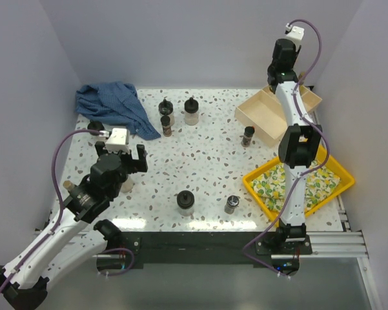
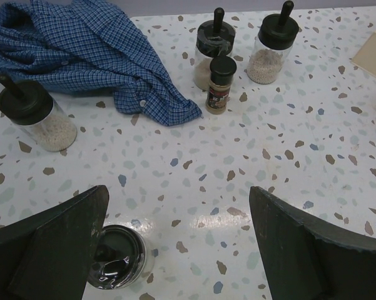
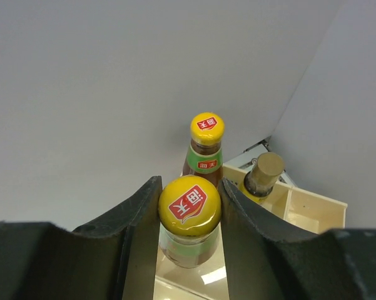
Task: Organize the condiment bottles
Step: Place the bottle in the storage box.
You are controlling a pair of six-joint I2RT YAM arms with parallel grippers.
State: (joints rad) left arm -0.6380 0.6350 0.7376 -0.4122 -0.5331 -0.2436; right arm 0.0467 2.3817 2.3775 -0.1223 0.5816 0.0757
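The sauce bottle (image 3: 189, 247) is hanging upright above free space next to the second bottle, so my right gripper keeps going down until the sauce bottle's base touches the tray's bottom (image 3: 206, 275).
My right gripper (image 3: 189, 206) is shut on the yellow cap of a sauce bottle (image 3: 189, 240) and holds it upright over the beige divided tray (image 3: 313, 209). A second yellow-capped sauce bottle (image 3: 205, 147) and a tan-topped bottle (image 3: 263, 175) stand in the tray behind it. My left gripper (image 2: 178, 244) is open and empty, high above the table; a small dark-lidded jar (image 2: 116, 265) stands below, by its left finger in the left wrist view. Black-lidded jars (image 2: 214, 53) (image 2: 272, 50) (image 2: 34, 115) and a dark shaker (image 2: 220, 84) stand further off. In the top view the left gripper (image 1: 126, 161) is at the left.
A blue checked cloth (image 1: 113, 106) lies at the back left. The beige tray (image 1: 265, 113) is at the back right. A yellow tray (image 1: 300, 184) with a lemon-print lining is at the right front. A jar (image 1: 185, 202) and shakers (image 1: 231, 205) (image 1: 247, 135) stand mid-table.
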